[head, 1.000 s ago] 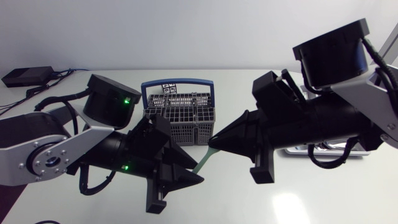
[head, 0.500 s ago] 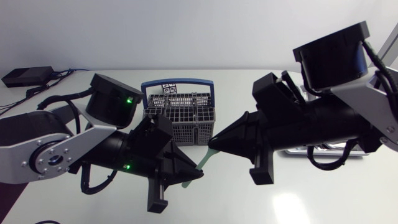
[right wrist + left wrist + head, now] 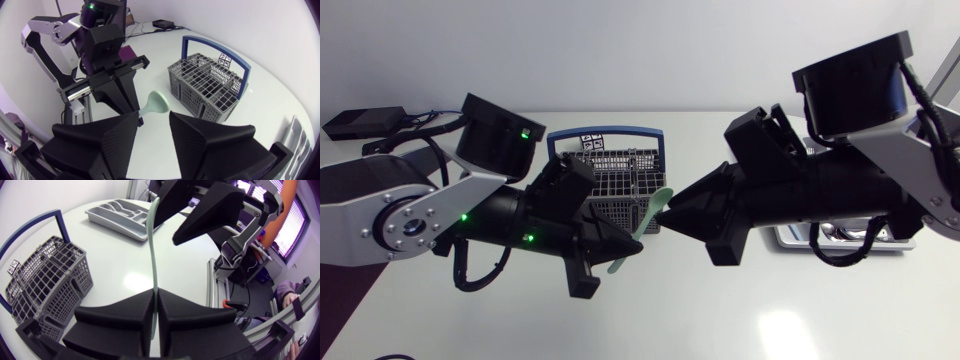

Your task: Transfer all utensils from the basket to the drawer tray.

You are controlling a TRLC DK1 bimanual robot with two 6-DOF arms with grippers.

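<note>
Shiny metal [image 3: 842, 231] shows in the grey drawer tray, so I should expect metal spoons under the pale green spoon [image 3: 659, 203] when I lower it.
A pale green plastic spoon [image 3: 654, 207] hangs in the air between my two arms, in front of the grey wire basket [image 3: 611, 176] with its blue handle. My left gripper [image 3: 632, 250] is shut on the spoon's thin handle [image 3: 153, 250], with both fingers pressed together around it [image 3: 155, 300]. My right gripper [image 3: 666, 219] stands open just past the spoon's wide end [image 3: 156, 103], and its fingers [image 3: 120, 132] are clear of the spoon. The grey drawer tray [image 3: 117, 217] lies beyond the right arm and is mostly hidden by it in the head view [image 3: 798, 238].
The basket [image 3: 210, 85] stands at the back middle of the white table. A black box with cables [image 3: 360, 122] lies at the far left corner. Both arms crowd the middle of the table; bare tabletop lies in front of them.
The left gripper has shut on the spoon's handle. The right gripper has opened and let go of the wide end. The spoon now sits higher and more upright.
</note>
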